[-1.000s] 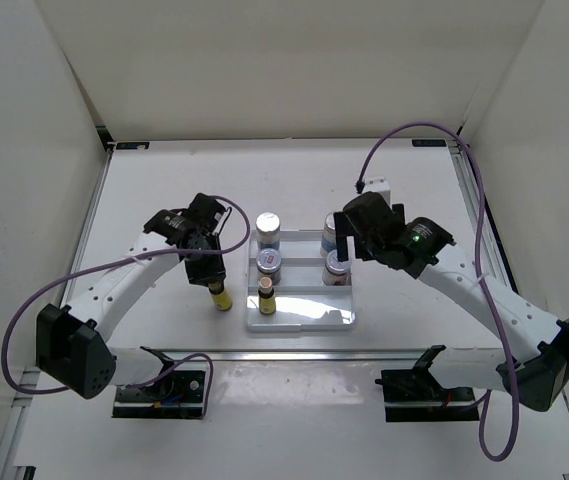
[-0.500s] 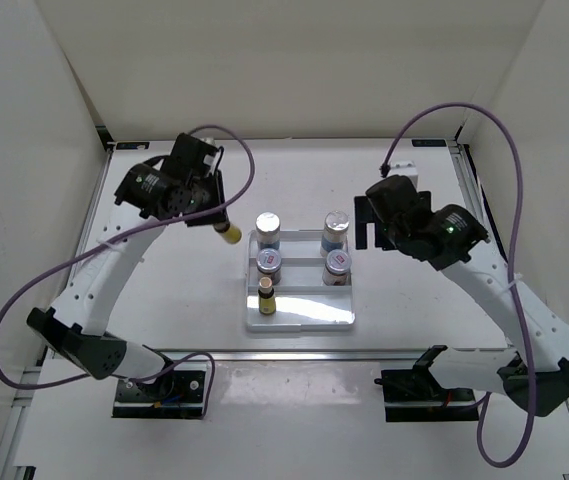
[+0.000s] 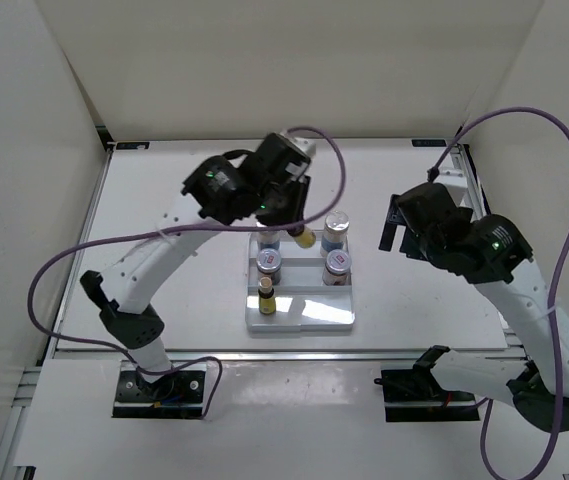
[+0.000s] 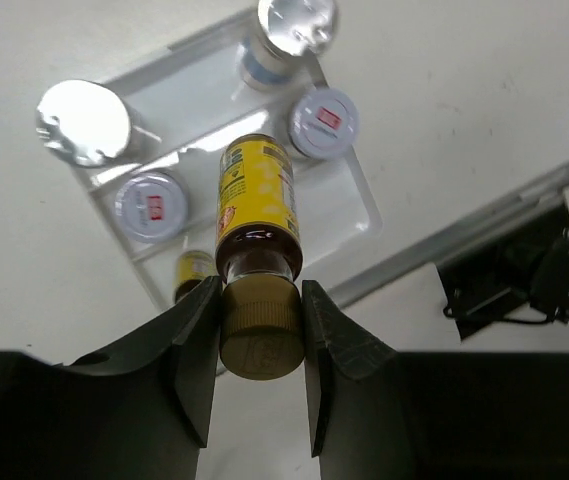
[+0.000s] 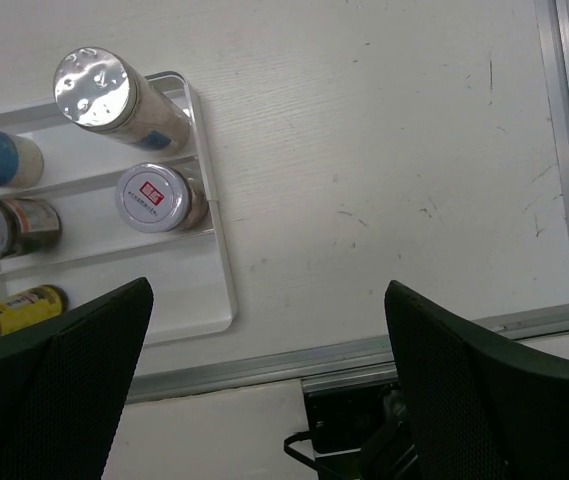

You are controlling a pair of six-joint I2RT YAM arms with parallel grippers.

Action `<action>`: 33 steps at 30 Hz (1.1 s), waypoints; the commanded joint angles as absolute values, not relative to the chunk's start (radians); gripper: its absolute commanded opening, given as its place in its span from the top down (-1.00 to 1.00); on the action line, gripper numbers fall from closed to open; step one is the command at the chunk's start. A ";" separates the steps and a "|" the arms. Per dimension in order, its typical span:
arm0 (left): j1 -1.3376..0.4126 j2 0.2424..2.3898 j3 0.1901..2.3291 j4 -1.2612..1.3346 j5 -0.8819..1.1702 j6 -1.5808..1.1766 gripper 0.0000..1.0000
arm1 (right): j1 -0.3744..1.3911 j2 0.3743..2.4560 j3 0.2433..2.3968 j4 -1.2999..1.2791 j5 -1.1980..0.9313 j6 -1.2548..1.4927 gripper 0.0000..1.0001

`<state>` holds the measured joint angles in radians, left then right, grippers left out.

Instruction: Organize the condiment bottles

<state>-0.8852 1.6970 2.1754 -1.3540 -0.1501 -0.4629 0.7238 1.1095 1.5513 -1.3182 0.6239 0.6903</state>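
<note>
The front step's corner (image 3: 340,310) across from the second yellow bottle is free, so the robot's left gripper goes on carrying its yellow bottle there until that bottle's base stands on the front step.
My left gripper (image 3: 299,228) is shut on the dark cap of a slim yellow bottle (image 4: 257,195) and holds it in the air over the middle of the white stepped tray (image 3: 309,312). In the tray stand two tall silver-capped jars (image 3: 337,229) (image 4: 84,122) on the back step. Two short red-white-labelled jars (image 3: 269,263) (image 3: 337,265) stand on the middle step. The second yellow bottle (image 3: 266,296) is at the front left. My right gripper (image 3: 392,228) is open and empty, right of the tray and above the table.
The right front part of the tray (image 5: 179,290) is bare. A metal rail (image 5: 384,350) runs along the table's near edge, with black clamps below it. White walls enclose the table on the left, back and right.
My left arm has swung from the left side of the table to over the tray, carrying the yellow bottle. My right arm has drawn back to the right, away from the tray.
</note>
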 commanded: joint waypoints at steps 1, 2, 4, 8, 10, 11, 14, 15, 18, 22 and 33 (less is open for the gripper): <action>-1.000 1.704 2.218 -1.358 -0.175 -0.456 0.79 | 0.721 1.029 1.523 -1.497 0.632 0.769 -1.00; -1.023 1.726 2.218 -1.358 -0.175 -0.456 0.79 | 0.721 1.019 1.523 -1.497 0.632 0.769 -1.00; -1.069 1.755 2.209 -1.358 -0.189 -0.456 0.79 | 0.721 0.997 1.511 -1.488 0.623 0.769 -1.00; -1.121 1.840 2.200 -1.339 -0.189 -0.486 0.79 | 0.721 0.988 1.490 -1.477 0.603 0.713 -1.00; -1.150 1.868 2.200 -1.324 -0.189 -0.486 0.79 | 0.721 0.988 1.468 -1.468 0.603 0.677 -1.00; -1.160 1.899 2.200 -1.324 -0.202 -0.503 0.79 | 0.721 0.977 1.459 -1.459 0.603 0.661 -1.00; -1.186 1.956 2.200 -1.315 -0.212 -0.535 0.79 | 0.721 0.956 1.430 -1.436 0.603 0.600 -1.00; -1.186 1.971 2.200 -1.315 -0.212 -0.548 0.79 | 0.721 0.956 1.430 -1.436 0.603 0.586 -1.00; -1.195 2.035 2.212 -1.315 -0.225 -0.557 0.79 | 0.721 0.931 1.419 -1.425 0.603 0.561 -1.00; -1.206 2.109 2.261 -1.304 -0.235 -0.557 0.79 | 0.721 0.873 1.401 -1.405 0.612 0.552 -1.00; -1.206 2.198 2.281 -1.304 -0.216 -0.548 0.79 | 0.721 0.825 1.401 -1.425 0.612 0.572 -1.00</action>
